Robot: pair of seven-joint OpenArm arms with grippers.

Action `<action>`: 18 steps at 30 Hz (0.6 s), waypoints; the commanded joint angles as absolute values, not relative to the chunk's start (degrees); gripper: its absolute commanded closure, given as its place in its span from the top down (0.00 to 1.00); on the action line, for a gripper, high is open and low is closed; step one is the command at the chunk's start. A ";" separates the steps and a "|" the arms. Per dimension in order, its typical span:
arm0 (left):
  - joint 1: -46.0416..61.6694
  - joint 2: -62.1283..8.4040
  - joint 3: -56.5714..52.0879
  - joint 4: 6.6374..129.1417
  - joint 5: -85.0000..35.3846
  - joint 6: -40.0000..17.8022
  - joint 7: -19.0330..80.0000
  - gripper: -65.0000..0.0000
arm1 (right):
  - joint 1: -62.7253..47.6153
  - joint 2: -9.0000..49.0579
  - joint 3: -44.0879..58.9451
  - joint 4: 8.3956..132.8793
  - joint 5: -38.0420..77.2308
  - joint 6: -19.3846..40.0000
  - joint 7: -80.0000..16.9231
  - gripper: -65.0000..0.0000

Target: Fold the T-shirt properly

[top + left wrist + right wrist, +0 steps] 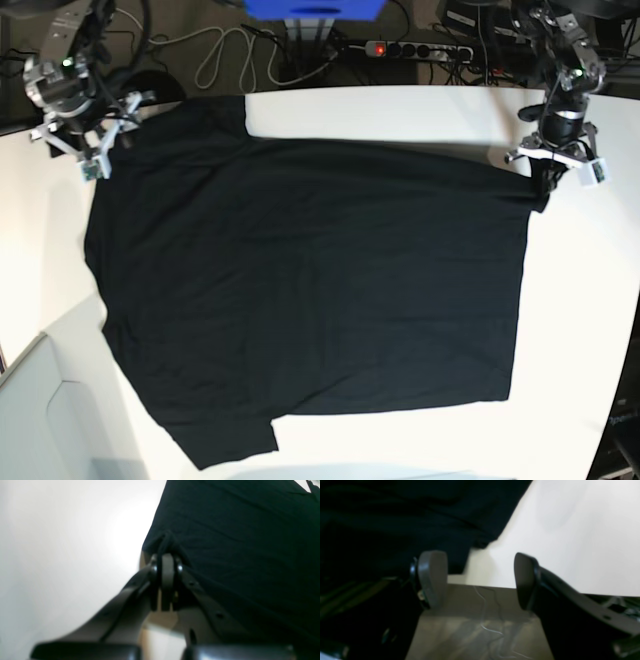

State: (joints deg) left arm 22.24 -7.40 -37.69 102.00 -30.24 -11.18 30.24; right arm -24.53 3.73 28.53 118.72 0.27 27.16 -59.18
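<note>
My right gripper's open fingers straddle the T-shirt's edge [467, 561], so I should keep moving in toward the T-shirt's corner [482, 543] until cloth fills the gap, then close.
The black T-shirt [310, 290] lies spread flat, plain side up, across the white table [590, 330]. In the base view my left gripper [552, 178] is at the shirt's far right corner. The left wrist view shows this gripper [167, 562] shut, with a pinch of the T-shirt's [237, 542] edge puckered between the fingertips. My right gripper [100, 150] hovers at the shirt's far left corner. It [480, 577] stands open with nothing between its fingers. The dark T-shirt [395, 517] lies just beyond and left of its left finger [432, 575].
Behind the table's far edge are a power strip [420, 49], coiled cables [215, 55] and a blue box [315, 8]. Bare white tabletop runs along the right side and the near edge. A grey surface [40, 420] sits at the near left corner.
</note>
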 commanded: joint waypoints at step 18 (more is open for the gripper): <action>22.55 -8.04 -38.02 102.90 -30.81 -11.30 28.88 0.00 | -17.98 4.53 27.56 105.19 -0.04 35.30 -58.24 0.42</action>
State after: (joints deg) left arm 22.28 -7.44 -37.67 102.00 -30.22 -11.20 30.26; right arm -18.15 3.92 27.11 104.33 0.03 34.00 -58.61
